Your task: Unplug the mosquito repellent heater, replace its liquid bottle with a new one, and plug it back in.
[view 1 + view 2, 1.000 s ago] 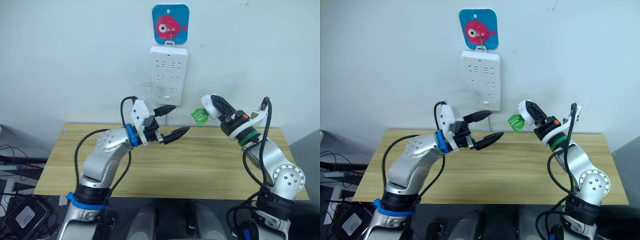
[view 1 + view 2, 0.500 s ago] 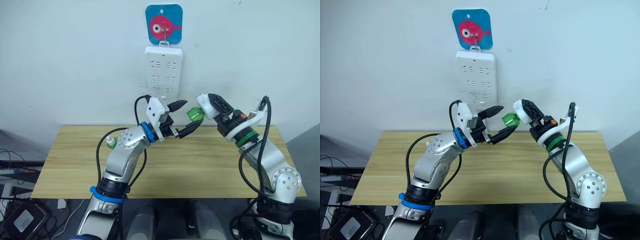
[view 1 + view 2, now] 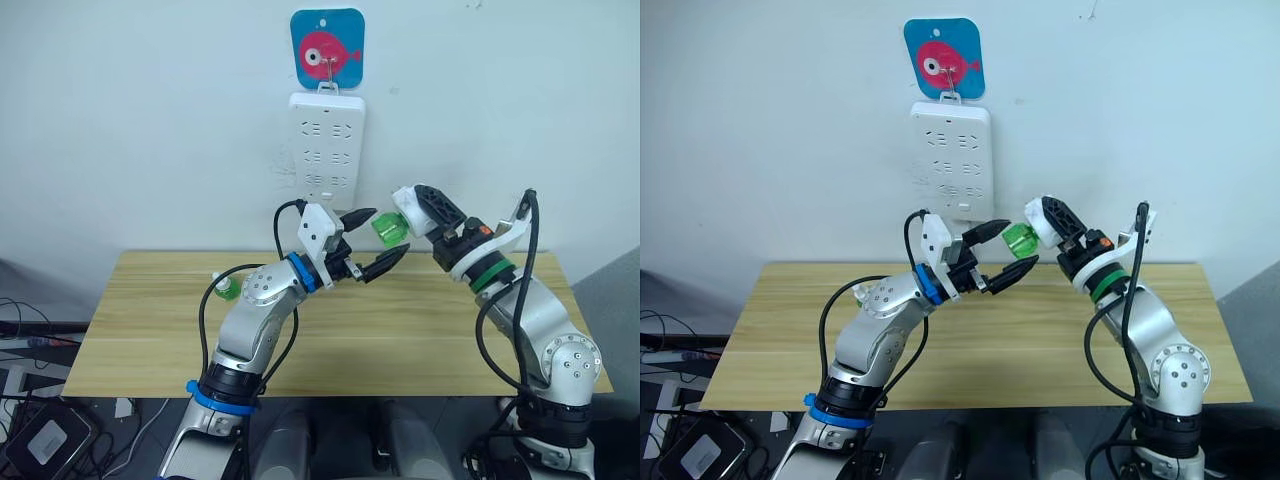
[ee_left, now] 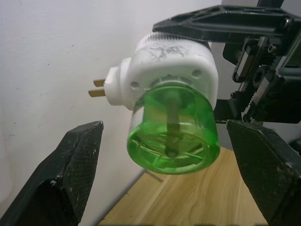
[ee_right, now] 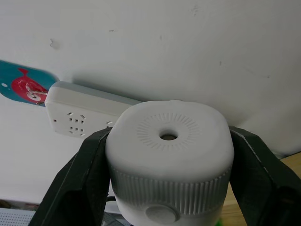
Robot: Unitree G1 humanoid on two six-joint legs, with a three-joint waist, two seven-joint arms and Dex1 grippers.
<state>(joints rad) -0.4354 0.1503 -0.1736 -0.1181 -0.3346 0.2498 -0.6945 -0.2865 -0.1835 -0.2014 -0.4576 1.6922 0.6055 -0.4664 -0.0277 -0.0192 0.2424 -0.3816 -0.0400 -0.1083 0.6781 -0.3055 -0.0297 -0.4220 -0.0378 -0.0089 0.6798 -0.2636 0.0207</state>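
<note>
My gripper will unscrew the green liquid bottle [image 3: 390,229] bit by bit when it turns the bottle, because the bottle sits snugly in the heater's round socket [image 4: 172,83]. The bottle will stay attached between grips.
My right gripper [image 3: 412,208] is shut on the mosquito repellent heater [image 3: 402,203], a white rounded unit held in the air in front of the wall. Its green liquid bottle [image 3: 385,230] points toward my left arm. My left gripper [image 3: 388,233] is open, one finger on each side of that bottle [image 4: 171,134], with a gap on both sides. The heater's two plug prongs [image 4: 96,88] are bare, pointing toward the wall. In the right wrist view the heater [image 5: 169,141] shows its dark round hole between the fingers [image 5: 77,181]. Another small green bottle [image 3: 226,289] with a white cap stands on the table behind my left arm.
A long white power strip [image 3: 331,140] hangs on the wall from a blue fish hook [image 3: 328,48], just above and left of the heater. The wooden table [image 3: 400,330] lies below both arms. Cables and a black box [image 3: 45,432] lie on the floor at left.
My left arm has reached right and its open fingers now straddle the green bottle. The right gripper with the heater has shifted slightly left. The camera moved during the first half second.
</note>
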